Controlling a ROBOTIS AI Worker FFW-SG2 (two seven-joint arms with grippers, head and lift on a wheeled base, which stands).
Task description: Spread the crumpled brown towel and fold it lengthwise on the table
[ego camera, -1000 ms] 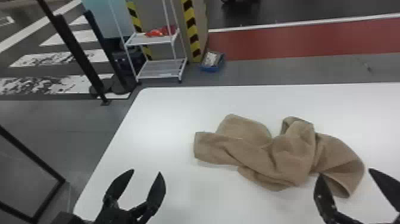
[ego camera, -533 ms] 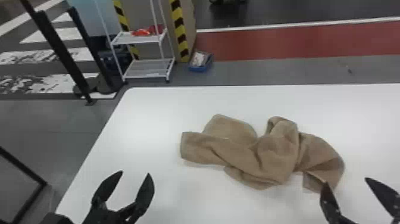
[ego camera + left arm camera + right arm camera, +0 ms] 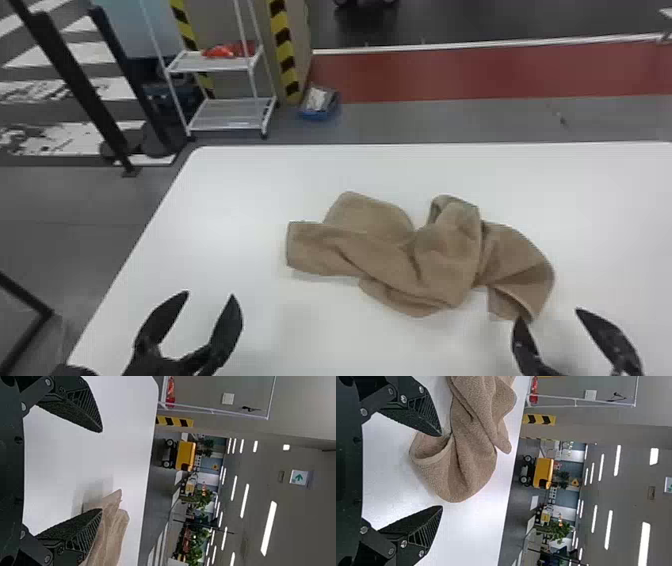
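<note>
The brown towel (image 3: 388, 264) will stretch out into a long, sagging piece when the robot pulls the towel's ends apart, because deep folds (image 3: 440, 242) bunch up its middle.
The brown towel (image 3: 405, 255) lies crumpled on the white table (image 3: 240, 200), bunched into folds, its right end curling toward the front. My left gripper (image 3: 211, 295) stands open in the head view, nearer the front edge and left of the towel, with nothing between its fingers. My right gripper (image 3: 549, 315) is also open, its left finger by the towel's front right corner. In the left wrist view, the left gripper (image 3: 102, 471) has the towel (image 3: 111, 530) beyond one finger. In the right wrist view, the right gripper (image 3: 442, 471) faces the towel's rounded end (image 3: 459, 479).
Behind the table's far left corner stand a white shelf cart (image 3: 225, 117) and a blue bin (image 3: 320, 102) on the floor. Black posts (image 3: 80, 85) rise beyond the table's left side. Bare tabletop stretches behind the towel and to its left.
The head view has shifted, sliding the scene steadily left. Relative to the towel, the right gripper has moved a little right, then back left. Both grippers remain open.
</note>
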